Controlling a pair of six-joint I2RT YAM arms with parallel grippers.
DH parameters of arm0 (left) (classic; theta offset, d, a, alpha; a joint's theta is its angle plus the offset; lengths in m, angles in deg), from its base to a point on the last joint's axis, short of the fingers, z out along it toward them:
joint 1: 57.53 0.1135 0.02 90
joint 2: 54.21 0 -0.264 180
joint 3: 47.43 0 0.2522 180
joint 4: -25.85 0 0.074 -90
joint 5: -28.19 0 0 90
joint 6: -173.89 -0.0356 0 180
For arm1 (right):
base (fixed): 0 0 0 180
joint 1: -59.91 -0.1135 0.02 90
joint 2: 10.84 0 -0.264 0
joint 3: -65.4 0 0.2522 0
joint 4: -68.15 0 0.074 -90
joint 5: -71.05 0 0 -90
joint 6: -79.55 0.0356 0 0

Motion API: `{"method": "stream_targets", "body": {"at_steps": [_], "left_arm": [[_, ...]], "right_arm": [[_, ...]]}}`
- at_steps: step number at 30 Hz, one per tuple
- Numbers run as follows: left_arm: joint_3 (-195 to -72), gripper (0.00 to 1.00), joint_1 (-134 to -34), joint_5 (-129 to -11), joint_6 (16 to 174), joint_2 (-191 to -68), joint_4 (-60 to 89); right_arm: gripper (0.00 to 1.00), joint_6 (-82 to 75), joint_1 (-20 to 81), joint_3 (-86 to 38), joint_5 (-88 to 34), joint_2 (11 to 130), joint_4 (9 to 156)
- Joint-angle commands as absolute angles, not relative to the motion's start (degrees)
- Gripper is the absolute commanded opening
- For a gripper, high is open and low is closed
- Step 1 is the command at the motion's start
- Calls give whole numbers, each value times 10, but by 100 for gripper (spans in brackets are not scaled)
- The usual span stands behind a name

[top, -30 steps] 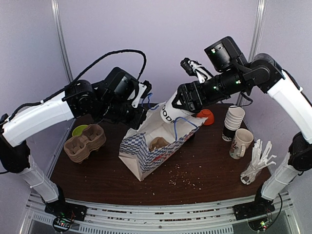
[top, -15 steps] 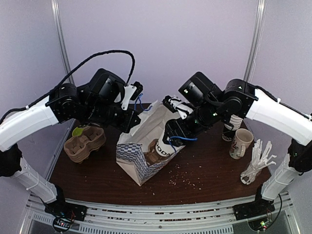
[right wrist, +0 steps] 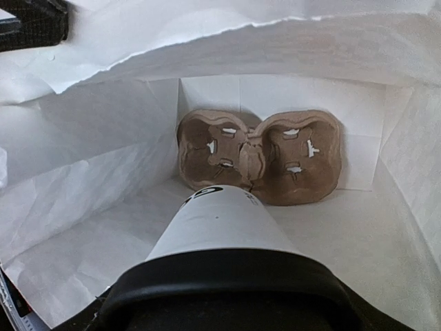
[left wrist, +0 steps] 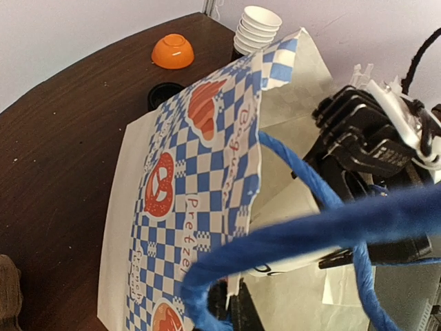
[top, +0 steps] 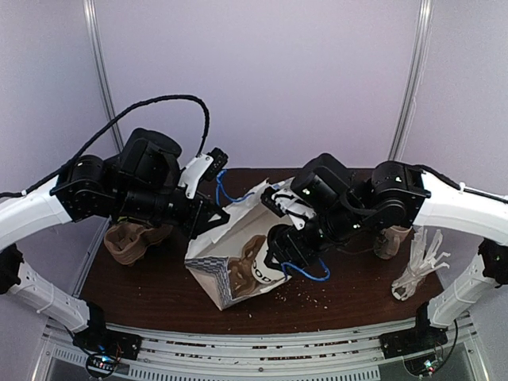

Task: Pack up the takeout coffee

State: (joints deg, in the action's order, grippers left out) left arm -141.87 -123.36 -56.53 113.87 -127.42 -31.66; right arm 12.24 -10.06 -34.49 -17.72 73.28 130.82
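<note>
The base of the takeout coffee is aimed at the carrier's middle divider (right wrist: 252, 161), so the robot's right gripper should move the takeout coffee over the wider well (right wrist: 300, 156) before it pushes it down.
The takeout coffee (right wrist: 222, 222), a white paper cup with black print and a black lid (right wrist: 227, 293), points base-first into the paper bag (top: 208, 274). My right gripper (top: 279, 255) is shut on it near the lid, inside the bag's mouth; its fingers are hidden in the right wrist view. A brown cup carrier (right wrist: 258, 155) lies at the bag's bottom, just beyond the cup's base. My left gripper (left wrist: 241, 303) is shut on the bag's rim (left wrist: 255, 172), holding the mouth open beside the blue rope handle (left wrist: 324, 227). The bag is blue-checked with pretzel prints (left wrist: 160, 186).
A second brown carrier (top: 127, 240) sits on the table at the left. Behind the bag are an orange bowl (left wrist: 172, 50), a black lid (left wrist: 162, 94) and a stack of lidless cups (left wrist: 256, 24). Plastic cutlery (top: 417, 266) lies at the right, with a mug (top: 390, 240) partly hidden by my right arm.
My right arm has come down and left, carrying the cup from above the bag into its mouth. My left arm has moved too, pulling the bag's rim left and tipping the bag.
</note>
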Motion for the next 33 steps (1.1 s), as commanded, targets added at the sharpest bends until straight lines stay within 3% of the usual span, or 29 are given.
{"method": "stream_targets", "body": {"at_steps": [1, 17, 33], "left_arm": [[-1408, 0, -1246, -594, 1158, -1252, -268], [-1450, 0, -1252, -585, 1123, -1265, -268], [-1459, 0, -1314, -587, 1110, -1297, -268]], "right_arm": [[79, 110, -133, -356, -110, 752, 1285], [79, 118, -203, -223, -171, 718, 1202], [79, 163, -204, -151, 37, 647, 1113]]}}
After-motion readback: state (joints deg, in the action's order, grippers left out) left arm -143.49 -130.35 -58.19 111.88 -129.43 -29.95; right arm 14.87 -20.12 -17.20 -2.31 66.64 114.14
